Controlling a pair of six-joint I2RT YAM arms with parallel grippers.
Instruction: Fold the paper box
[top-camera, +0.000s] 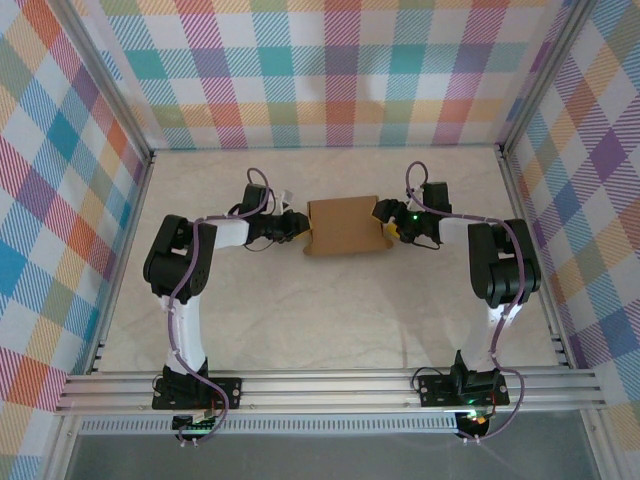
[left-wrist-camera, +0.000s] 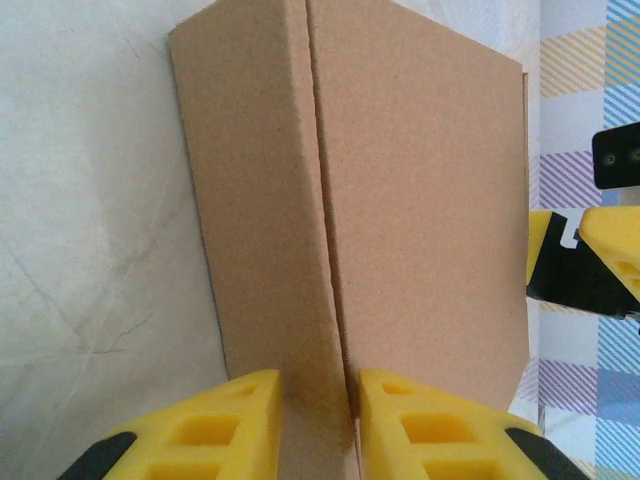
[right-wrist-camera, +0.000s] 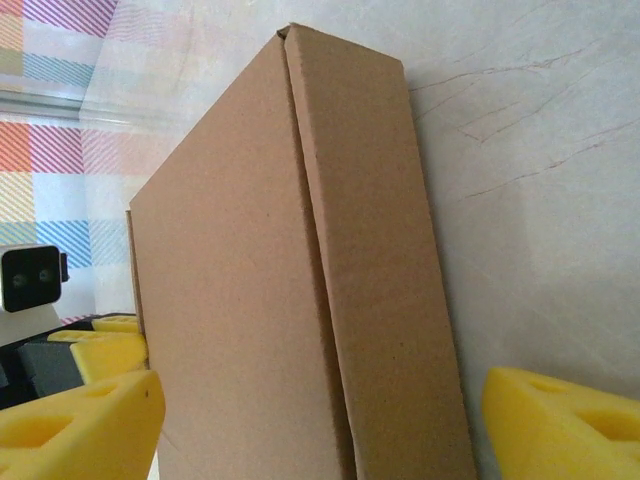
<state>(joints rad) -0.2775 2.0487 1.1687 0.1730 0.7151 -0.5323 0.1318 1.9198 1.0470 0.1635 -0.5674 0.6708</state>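
The paper box's side (right-wrist-camera: 385, 250) sits loose and slanted between my right gripper's open fingers. Next, my right gripper lines up straight and closes firmly on its end (right-wrist-camera: 405, 370) before my left gripper moves.
The paper box (top-camera: 347, 227) is a flat closed brown cardboard box lying mid-table between both arms. My left gripper (top-camera: 297, 228) is at its left end. In the left wrist view its yellow fingers (left-wrist-camera: 200, 430) stand narrowly apart, straddling the corner edge of the paper box (left-wrist-camera: 420, 200) with a strip of cardboard between them. Whether they clamp it I cannot tell. My right gripper (top-camera: 395, 228) is at the right end. It is open wide, with its fingers (right-wrist-camera: 570, 420) on either side of the paper box (right-wrist-camera: 250, 300) and a small gap at the table-side finger.
An aluminium frame rail (top-camera: 330, 388) runs along the near edge and checked cloth walls (top-camera: 330, 70) enclose the other three sides. Bare pale tabletop (top-camera: 330, 320) lies in front of and behind the box.
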